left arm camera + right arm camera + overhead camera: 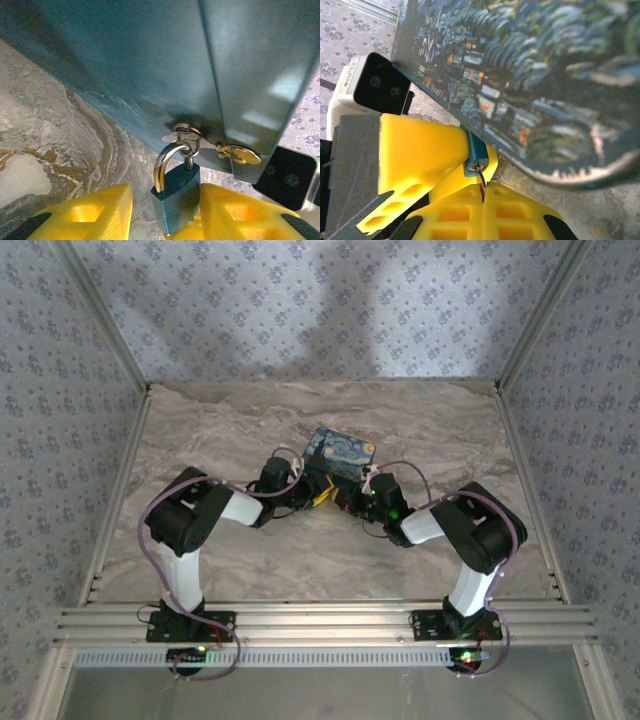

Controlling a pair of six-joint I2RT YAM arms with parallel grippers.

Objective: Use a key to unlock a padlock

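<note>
The tin's painted side (pixel 492 107) crowds my right gripper at the key, so I should open it, back off, roll the gripper's wrist and retake the key (pixel 481 180).
The small blue-grey padlock (pixel 177 197) hangs by its silver shackle (pixel 161 165) from a ring on the starry-night tin (pixel 150 65). Both of the shackle's legs go into the body. My left gripper (pixel 165 191) is open around the lock, which leans on the right yellow finger (pixel 235 210), with table showing between it and the left finger (pixel 100 212). In the right wrist view my right gripper (pixel 484 192) is shut on a key (pixel 482 181) that sits in the keyhole of the padlock (pixel 478 162). Both grippers meet at the tin (pixel 338 455).
The brass piece by the ring (pixel 187 134) is part of the tin's hasp. The tin (pixel 530 65) towers close over both grippers. The marble table (pixel 250 430) is walled by patterned panels with metal rails.
</note>
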